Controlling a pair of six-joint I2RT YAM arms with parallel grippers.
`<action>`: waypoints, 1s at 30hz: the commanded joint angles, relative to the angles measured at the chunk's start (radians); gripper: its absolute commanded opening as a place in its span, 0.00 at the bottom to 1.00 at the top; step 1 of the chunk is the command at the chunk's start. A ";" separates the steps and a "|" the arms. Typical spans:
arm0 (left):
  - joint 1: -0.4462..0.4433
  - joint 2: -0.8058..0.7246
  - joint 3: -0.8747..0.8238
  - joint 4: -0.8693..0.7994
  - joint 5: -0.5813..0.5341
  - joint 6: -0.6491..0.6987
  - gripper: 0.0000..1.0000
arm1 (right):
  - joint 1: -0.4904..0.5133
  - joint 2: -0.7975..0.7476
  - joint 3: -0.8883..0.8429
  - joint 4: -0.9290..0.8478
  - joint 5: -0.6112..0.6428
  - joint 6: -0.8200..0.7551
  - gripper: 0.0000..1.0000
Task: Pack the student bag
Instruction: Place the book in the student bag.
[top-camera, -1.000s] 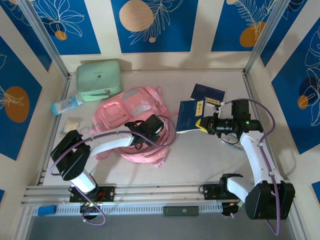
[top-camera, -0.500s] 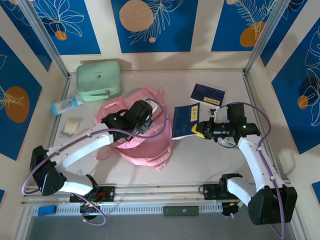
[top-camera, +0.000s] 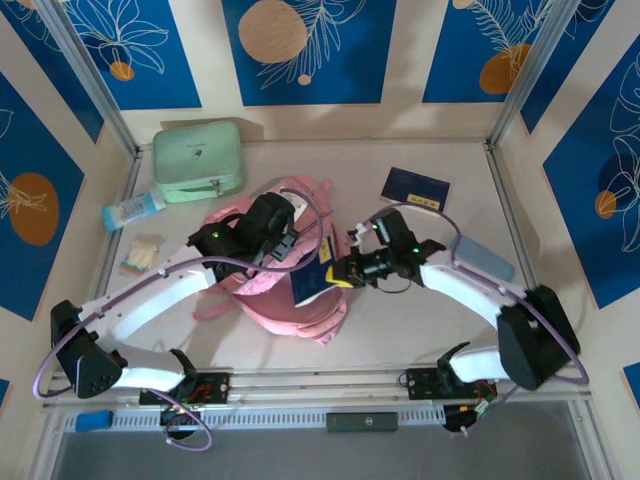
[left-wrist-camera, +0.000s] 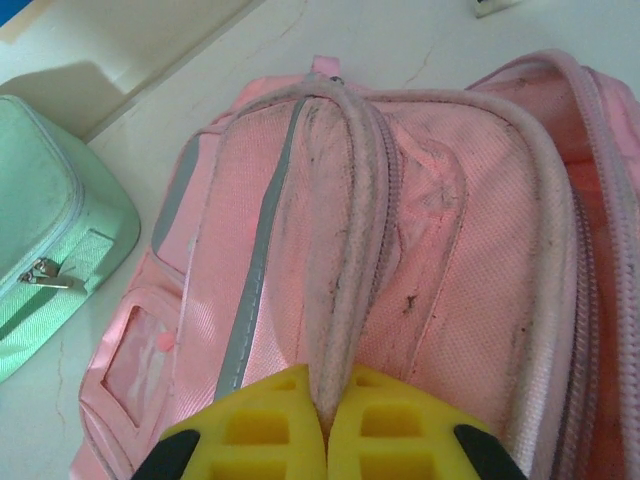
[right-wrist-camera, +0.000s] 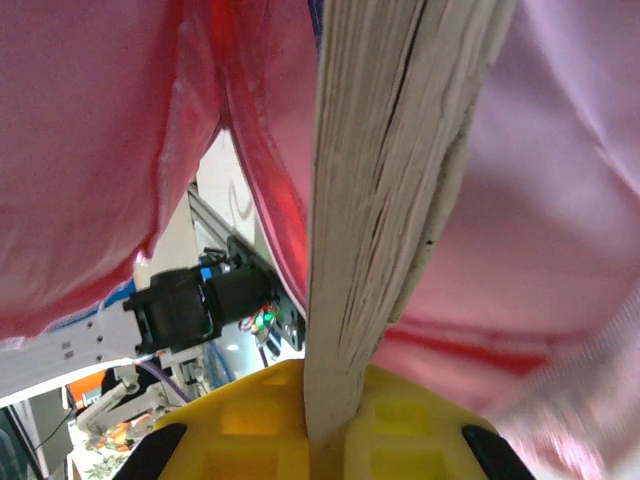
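The blue book (top-camera: 314, 271) still pokes out of the bag's opening, so next my right gripper lets go of its near end (top-camera: 314, 297) and pushes it deeper with closed fingers.
The pink student bag (top-camera: 290, 312) lies in the middle of the table. My left gripper (top-camera: 283, 243) is shut on a raised fold of its zipped rim; in the left wrist view the yellow fingers (left-wrist-camera: 260, 430) pinch that pink fold (left-wrist-camera: 340, 300). From the right, my right gripper (top-camera: 338, 275) is shut on a blue book (top-camera: 310, 283) at the bag's opening. Through the right wrist camera the book's page edge (right-wrist-camera: 390, 200) stands up from the gripper (right-wrist-camera: 335, 440), with pink bag fabric (right-wrist-camera: 100, 150) on both sides of it.
A mint green zip case (top-camera: 198, 160) sits at the back left, a bottle (top-camera: 132, 210) and a small packet (top-camera: 140, 255) by the left rail. A second blue book (top-camera: 416, 187) and a grey-blue block (top-camera: 482, 258) lie to the right.
My right arm carried the blue book leftward from the table into the bag's opening. My left gripper rose over the bag and holds the rim up there.
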 joint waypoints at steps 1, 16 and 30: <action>0.007 -0.067 0.030 0.099 -0.004 -0.048 0.00 | 0.027 0.106 0.091 0.188 0.041 0.003 0.00; 0.022 -0.109 -0.049 0.158 0.021 -0.085 0.00 | 0.033 0.229 0.149 0.032 0.194 -0.081 0.36; 0.030 -0.095 -0.056 0.168 0.080 -0.113 0.00 | 0.197 0.288 0.144 0.061 0.438 0.067 0.04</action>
